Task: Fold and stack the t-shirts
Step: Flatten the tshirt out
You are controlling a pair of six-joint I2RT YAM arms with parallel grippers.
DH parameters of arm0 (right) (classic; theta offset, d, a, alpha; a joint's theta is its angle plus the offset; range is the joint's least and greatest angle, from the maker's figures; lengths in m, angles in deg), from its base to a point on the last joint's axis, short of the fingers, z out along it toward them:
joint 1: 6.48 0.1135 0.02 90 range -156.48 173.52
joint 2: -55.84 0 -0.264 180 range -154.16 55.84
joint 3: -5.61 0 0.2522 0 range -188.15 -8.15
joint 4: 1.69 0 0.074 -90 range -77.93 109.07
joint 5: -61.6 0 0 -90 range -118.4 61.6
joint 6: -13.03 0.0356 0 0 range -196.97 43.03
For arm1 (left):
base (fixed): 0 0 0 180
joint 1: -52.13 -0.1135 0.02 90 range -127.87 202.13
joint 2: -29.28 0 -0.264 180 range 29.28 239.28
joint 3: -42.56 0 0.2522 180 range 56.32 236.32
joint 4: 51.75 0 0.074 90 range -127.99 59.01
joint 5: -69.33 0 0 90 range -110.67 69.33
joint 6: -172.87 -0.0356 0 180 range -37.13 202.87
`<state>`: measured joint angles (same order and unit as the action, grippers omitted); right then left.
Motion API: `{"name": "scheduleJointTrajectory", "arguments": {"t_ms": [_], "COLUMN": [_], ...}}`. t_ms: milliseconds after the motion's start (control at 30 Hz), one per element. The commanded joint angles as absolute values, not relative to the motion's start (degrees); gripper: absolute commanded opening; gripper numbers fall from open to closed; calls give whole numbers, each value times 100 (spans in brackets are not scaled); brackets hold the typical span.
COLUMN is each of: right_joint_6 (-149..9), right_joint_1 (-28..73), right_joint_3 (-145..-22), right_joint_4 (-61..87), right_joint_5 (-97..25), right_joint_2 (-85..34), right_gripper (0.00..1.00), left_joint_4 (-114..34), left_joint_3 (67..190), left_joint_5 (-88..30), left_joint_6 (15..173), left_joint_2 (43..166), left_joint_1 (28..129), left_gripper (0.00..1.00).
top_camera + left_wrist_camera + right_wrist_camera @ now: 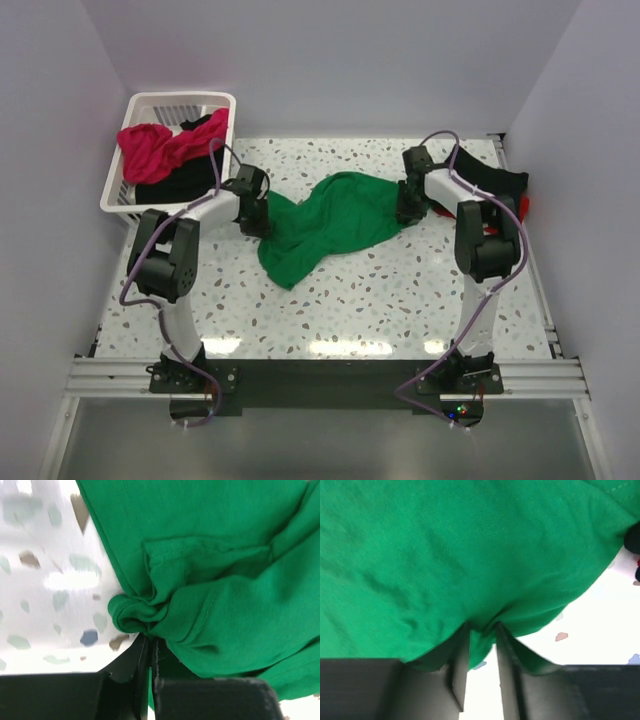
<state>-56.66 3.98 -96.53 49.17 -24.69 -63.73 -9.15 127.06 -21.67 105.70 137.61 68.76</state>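
I should open my right gripper, back it off and take the green t-shirt's stitched corner, because it is pinching a tuck of plain cloth (491, 619) along the t-shirt's edge.
The bright green t-shirt (335, 225) lies crumpled across the middle of the speckled table, stretched between both grippers. My left gripper (257, 215) is at its left edge; in the left wrist view the gripper (150, 639) is shut on a bunched fold of the green shirt (225, 555). My right gripper (407, 208) is at the shirt's right edge; in the right wrist view the gripper (482, 627) pinches a tuck of the green cloth (445, 545) between its fingertips, with a narrow gap behind. A magenta-pink shirt (150, 148) and a black shirt (175, 188) lie in the basket.
The white slatted basket (180, 98) stands at the table's back left, close to my left arm. Black cloth (505, 182) with a bit of red cloth (525, 208) lies at the right edge behind my right arm. White walls enclose the table.
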Motion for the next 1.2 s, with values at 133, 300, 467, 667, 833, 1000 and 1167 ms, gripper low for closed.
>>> {"name": "scheduleJointTrajectory", "arguments": {"t_ms": [133,300,467,667,833,1000,1167], "right_joint_6": [-5834,-5773,-5676,-5649,-5667,-5676,-5667], "right_joint_1": [390,398,398,398,398,398,398], "right_joint_3": [-9359,-8621,-8295,-8567,-8664,-8532,-8392], "right_joint_4": [5574,5795,5847,5874,5900,5848,5821], "right_joint_5": [-2523,-2515,-2760,-2962,-3103,-3156,-3156], "right_joint_2": [-6124,-5342,-4849,-4796,-4857,-4761,-4603], "right_gripper": [13,14,44,62,67,69,71], "left_joint_4": [-644,-503,-599,-836,-968,-1355,-1408], "left_joint_3": [14190,14491,14333,13341,12374,11864,11819], "left_joint_5": [-1743,-1382,-1680,-2005,-2041,-2558,-2533], "left_joint_6": [10220,10132,10263,10580,10756,10835,10993], "left_joint_2": [14212,14205,13827,12940,12544,12525,12824], "left_joint_1": [6725,6681,6699,6716,6716,6707,6699], "left_gripper": [0,0,59,56,44,40,40]}}
